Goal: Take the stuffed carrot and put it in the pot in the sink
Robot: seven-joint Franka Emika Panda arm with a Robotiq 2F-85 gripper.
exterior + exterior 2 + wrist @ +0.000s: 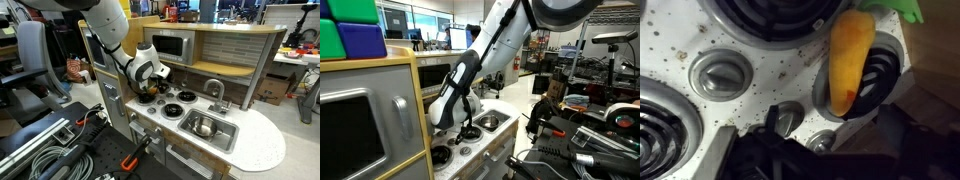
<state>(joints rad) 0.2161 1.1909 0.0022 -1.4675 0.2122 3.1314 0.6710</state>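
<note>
My gripper's open fingers have only the stuffed carrot's tip (pixel 842 104) reaching toward them, so next my gripper goes lower and farther along the orange body (pixel 848 65) before it closes.
The stuffed carrot (pixel 850 60) is orange with a green top and lies across a black burner at the corner of the toy stove. My gripper (pixel 825 150) hovers just above the stove beside it, jaws open and empty, showing as dark blurred shapes at the bottom of the wrist view. In an exterior view the gripper (pixel 150 84) is low over the far burners, with a bit of orange carrot (pixel 144 90) beneath it. The metal pot (pixel 205 127) sits in the sink (pixel 228 138), to the side of the stove. The gripper (pixel 468 128) and the pot (pixel 488 122) also show in an exterior view.
The stove top (pixel 740 30) is speckled white with round burners and grey knobs (pixel 720 75). A faucet (pixel 214 90) stands behind the sink. A microwave (pixel 170 45) sits on the shelf behind the stove. Cables and tools lie on the black table.
</note>
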